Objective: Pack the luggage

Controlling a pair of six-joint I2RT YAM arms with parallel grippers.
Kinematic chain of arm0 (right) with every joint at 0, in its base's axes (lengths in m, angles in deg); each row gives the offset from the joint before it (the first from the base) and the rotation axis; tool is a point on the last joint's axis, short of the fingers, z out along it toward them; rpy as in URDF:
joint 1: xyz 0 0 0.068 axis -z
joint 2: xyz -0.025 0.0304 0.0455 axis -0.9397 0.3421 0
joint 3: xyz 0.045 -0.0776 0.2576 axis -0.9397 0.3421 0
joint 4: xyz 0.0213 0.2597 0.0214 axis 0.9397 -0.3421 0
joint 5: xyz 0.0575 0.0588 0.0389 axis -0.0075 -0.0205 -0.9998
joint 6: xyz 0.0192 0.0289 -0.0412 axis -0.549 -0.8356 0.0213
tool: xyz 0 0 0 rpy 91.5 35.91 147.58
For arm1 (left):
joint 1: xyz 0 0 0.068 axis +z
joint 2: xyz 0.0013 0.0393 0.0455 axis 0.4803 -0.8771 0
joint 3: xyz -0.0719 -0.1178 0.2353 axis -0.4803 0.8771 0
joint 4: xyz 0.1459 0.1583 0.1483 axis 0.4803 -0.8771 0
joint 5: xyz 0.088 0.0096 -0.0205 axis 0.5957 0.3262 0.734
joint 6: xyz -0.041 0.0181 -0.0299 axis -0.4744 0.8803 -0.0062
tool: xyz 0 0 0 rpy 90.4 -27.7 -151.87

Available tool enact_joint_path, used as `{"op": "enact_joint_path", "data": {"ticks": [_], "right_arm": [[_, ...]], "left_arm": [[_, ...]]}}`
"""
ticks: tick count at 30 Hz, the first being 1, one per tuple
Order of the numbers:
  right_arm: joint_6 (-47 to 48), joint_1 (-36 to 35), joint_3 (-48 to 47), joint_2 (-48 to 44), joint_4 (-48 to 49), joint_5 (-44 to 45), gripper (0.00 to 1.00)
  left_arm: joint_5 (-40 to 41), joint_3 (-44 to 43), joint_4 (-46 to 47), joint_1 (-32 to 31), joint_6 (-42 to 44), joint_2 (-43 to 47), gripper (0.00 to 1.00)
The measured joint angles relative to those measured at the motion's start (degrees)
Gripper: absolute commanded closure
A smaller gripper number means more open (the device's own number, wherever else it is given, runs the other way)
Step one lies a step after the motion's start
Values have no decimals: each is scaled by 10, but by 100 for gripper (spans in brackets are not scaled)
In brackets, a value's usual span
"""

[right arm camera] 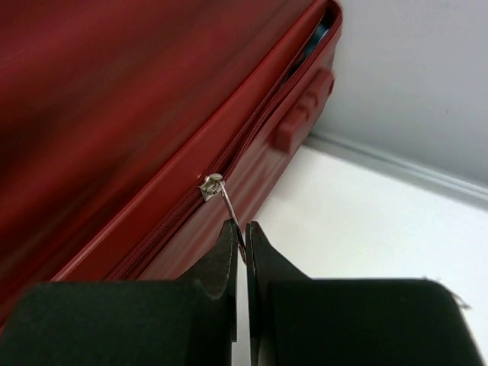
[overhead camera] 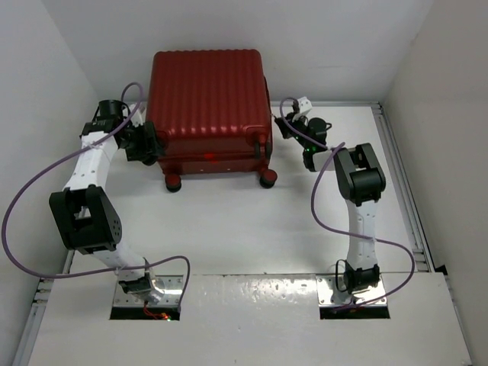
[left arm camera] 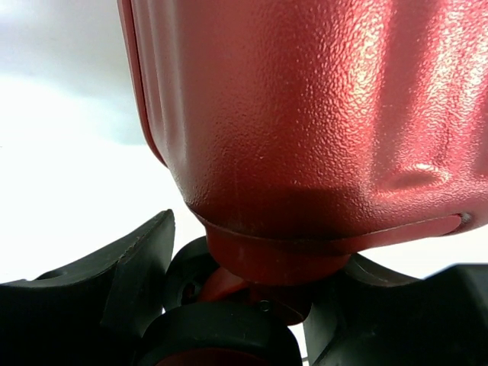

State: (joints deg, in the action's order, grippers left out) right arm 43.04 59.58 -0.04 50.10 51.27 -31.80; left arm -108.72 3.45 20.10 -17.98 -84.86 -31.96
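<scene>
I go on pulling the zipper pull toward the luggage's far corner (right arm camera: 333,14) with my right gripper until the gap closes before letting go, because the luggage's seam is shut behind the slider and gapes ahead (right arm camera: 311,46).
The luggage (overhead camera: 206,91), a red ribbed hard-shell suitcase, lies flat and closed at the back middle of the table, with its wheels (overhead camera: 174,183) towards me. My left gripper (overhead camera: 151,145) is at its left near corner. In the left wrist view the fingers (left arm camera: 122,282) flank a black wheel (left arm camera: 221,335) under the red shell (left arm camera: 305,114) and seem clamped on it. My right gripper (overhead camera: 280,126) is at the suitcase's right side. It (right arm camera: 242,229) is shut on the metal zipper pull (right arm camera: 229,202). Beyond the slider the seam gapes, showing blue lining (right arm camera: 320,34).
White walls close in the table on three sides. A metal rail (overhead camera: 396,152) runs along the right edge. A red zipper lock (right arm camera: 301,114) sits on the suitcase beyond the slider. Purple cables loop from both arms.
</scene>
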Motion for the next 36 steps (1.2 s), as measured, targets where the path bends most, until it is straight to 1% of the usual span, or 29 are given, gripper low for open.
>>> {"op": "enact_joint_path", "data": {"ticks": [6,11,14,21,24,25,26,27,28,30,31,33,34,35,36], "right_arm": [[-3,-7,-117,85,7,32,100],[-5,-11,-215,149,2,61,100],[-7,-13,-295,198,-10,78,100],[-7,-15,-522,336,-48,106,100],[-7,-15,-581,370,-60,107,100],[-7,-15,-591,376,-61,107,98],[-7,-15,-591,377,-59,107,93],[-7,-15,-589,377,-58,110,83],[-7,-15,-580,374,-52,118,78],[-4,-13,-542,359,-46,145,67],[-3,-8,-515,349,-44,157,57],[-3,3,-448,324,-35,172,49],[-3,11,-405,306,-32,176,44],[-3,17,-362,284,-31,179,43],[-3,22,-318,261,-30,180,42]], "left_arm": [[1,-20,-9,10,16,-16,100],[0,-20,-8,12,20,-17,100],[0,-20,-7,13,21,-18,100],[0,-20,-3,14,24,-20,100],[-1,-19,0,14,24,-20,100],[-2,-17,3,14,24,-20,96],[-3,-15,5,14,24,-19,80],[-5,-12,9,14,24,-18,72],[-7,-5,18,14,23,-14,60],[-7,2,27,14,20,-6,45],[-6,6,32,14,18,1,38],[-3,7,35,14,14,13,28],[0,7,40,14,11,18,28],[10,7,45,15,3,23,26],[19,7,51,15,-2,26,22]]}}
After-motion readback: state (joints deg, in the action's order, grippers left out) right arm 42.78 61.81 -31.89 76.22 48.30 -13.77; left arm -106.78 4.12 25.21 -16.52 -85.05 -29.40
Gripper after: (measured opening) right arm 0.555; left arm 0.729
